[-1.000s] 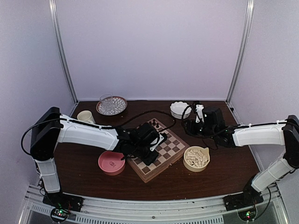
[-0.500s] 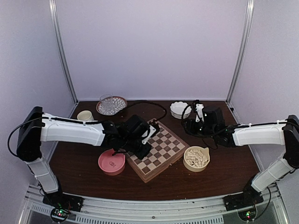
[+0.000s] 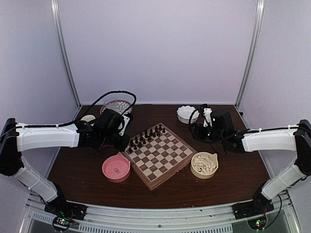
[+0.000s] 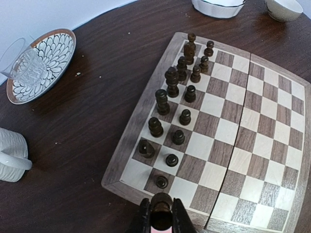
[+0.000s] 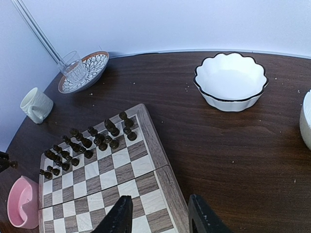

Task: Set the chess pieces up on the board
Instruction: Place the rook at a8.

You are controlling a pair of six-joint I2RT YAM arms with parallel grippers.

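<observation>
The back row's corner square (image 4: 135,174) is free for the held dark piece (image 4: 161,203). My left gripper should keep carrying the piece there until its base stands on the square.
The board (image 3: 165,158) lies at the table's middle. Several dark chess pieces (image 3: 146,136) stand in two rows along its far-left side, seen close in the left wrist view as chess pieces (image 4: 172,82) on the board (image 4: 252,121). My left gripper (image 4: 161,221) is shut on one dark piece (image 4: 161,211), just off the board's left corner. In the top view this left gripper (image 3: 122,141) hangs left of the board. My right gripper (image 5: 160,221) is open with nothing between its fingers, above the board (image 5: 126,172)'s right edge; the top view has this right gripper (image 3: 201,128) beyond the board's right corner.
A pink bowl (image 3: 116,168) sits left of the board. A tan bowl (image 3: 214,158) holding cream pieces sits to its right. At the back are a white scalloped bowl (image 3: 187,113), a patterned plate (image 3: 127,110) with a glass, and a white cup (image 3: 88,119).
My left arm has pulled back leftward from over the board to just off its left corner, uncovering the dark rows. The right arm has not moved.
</observation>
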